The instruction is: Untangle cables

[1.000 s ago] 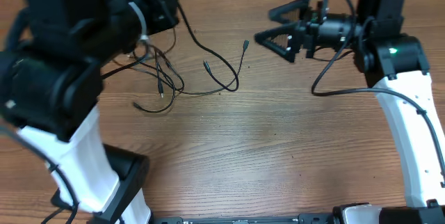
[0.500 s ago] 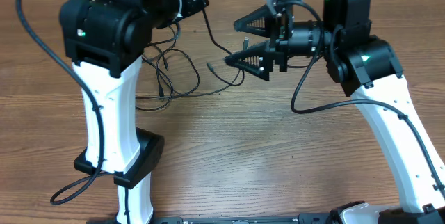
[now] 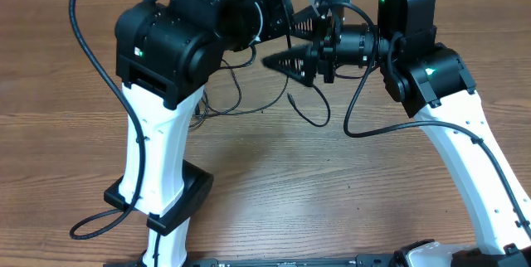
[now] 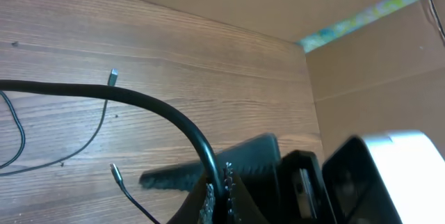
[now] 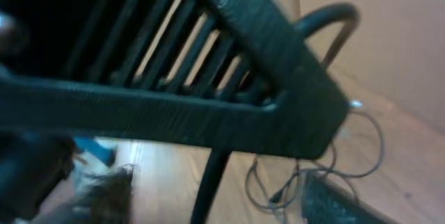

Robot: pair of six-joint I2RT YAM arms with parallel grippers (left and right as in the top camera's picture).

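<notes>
Next, my right gripper pulls the cable in my left gripper (image 4: 139,99) aside, since it runs into the tangle, before my left gripper takes it beside the loops (image 3: 236,113).
The cables are thin black cords. One of them (image 4: 160,109) arcs up off the table into my left gripper (image 4: 221,195), which is shut on it. Two silver-tipped plugs (image 4: 113,76) lie on the wood below. From overhead, my left gripper (image 3: 280,18) hangs raised at the back, and a slack cable loop (image 3: 314,116) lies in front of it. The rest of the tangle (image 3: 222,97) is partly hidden behind the left arm. My right gripper (image 3: 280,43) points left, right next to the left one, open with the held cable (image 5: 215,175) running between its fingers.
The left arm's white column and black base (image 3: 158,205) stand on the table at front left. The right arm (image 3: 465,134) comes in from the right, with its own thick wire (image 3: 365,109) hanging in a loop. A cardboard wall (image 4: 375,78) rises behind the table.
My left arm has swung right, carrying the cable with it. The right gripper has moved left to meet it and its jaws have narrowed. The loose loop has slid right.
</notes>
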